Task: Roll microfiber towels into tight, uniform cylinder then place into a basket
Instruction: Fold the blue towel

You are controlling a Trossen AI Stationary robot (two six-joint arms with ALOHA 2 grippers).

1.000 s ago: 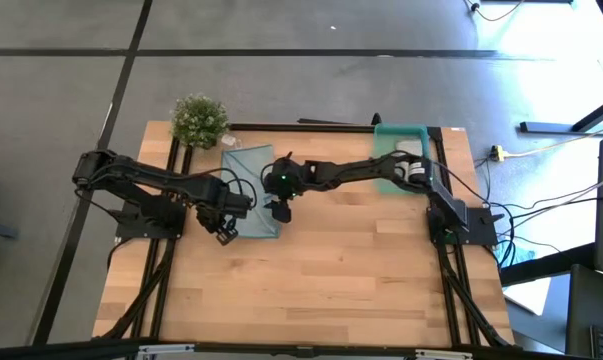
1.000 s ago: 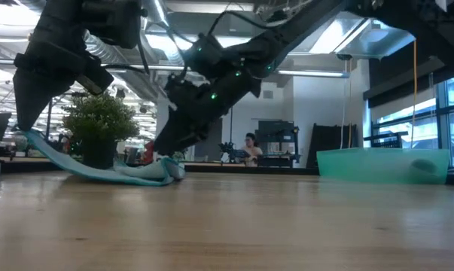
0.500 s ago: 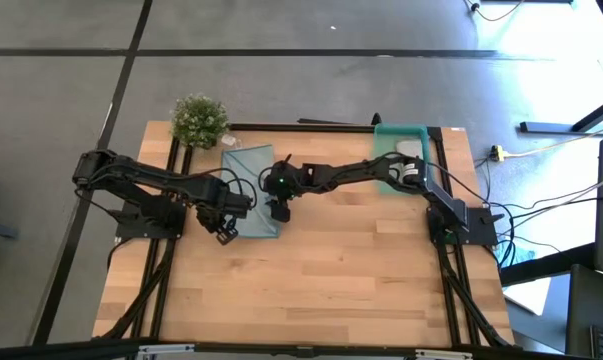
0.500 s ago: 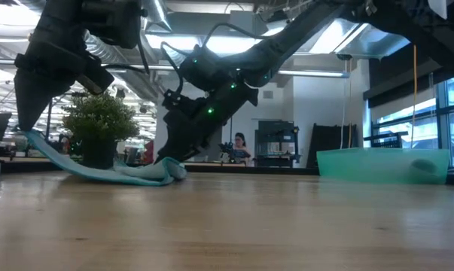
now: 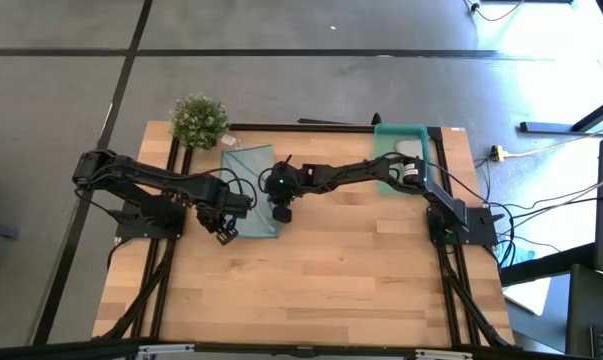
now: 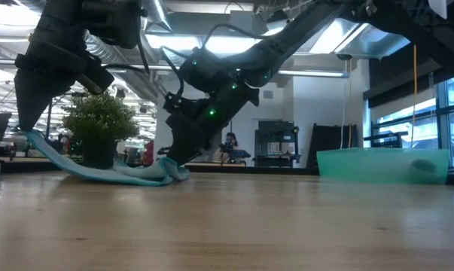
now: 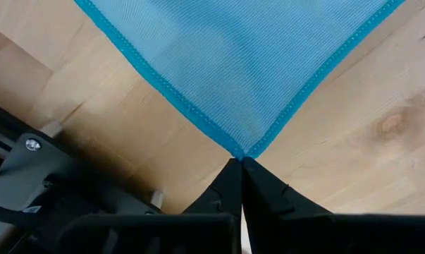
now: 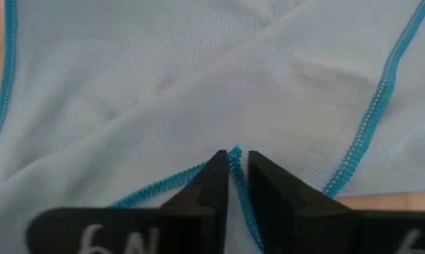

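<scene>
My right gripper should open around the corner's stitched edges [image 8: 236, 166] and pinch them tightly before lifting, because the towel's folded-over corner [image 8: 235, 152] sits loosely in its fingers.
A light blue microfiber towel [image 5: 249, 190] lies spread on the table's far left part. My left gripper [image 7: 239, 166] is shut on its near left corner, and that corner is raised, so the towel [image 6: 99, 172] slopes down to the table. My right gripper [image 8: 233, 166] is nearly shut on the towel's near right corner, low at the table. The teal basket [image 5: 401, 165] stands at the far right with a pale rolled towel [image 5: 409, 150] inside. My left gripper pinches the very tip of the towel's corner [image 7: 239, 150] between its two fingers, from above, pointing down. That corner hangs lifted clear of the table [image 6: 32, 137]; the rest runs slack down to the wood. My right gripper has the stitched edge at a folded-over corner [image 8: 235, 153] between its fingertips, slanting down from the table's right. The corner [image 6: 174, 172] rests bunched on the table.
A small potted plant [image 5: 199, 120] stands at the far left corner, just beyond the towel. The table's whole near half [image 5: 321, 290] is bare wood. A person shows in the room behind the table in the low view.
My right gripper has sunk a little onto the towel's near right corner and nearly shut on it. My left gripper has kept still with the raised corner.
</scene>
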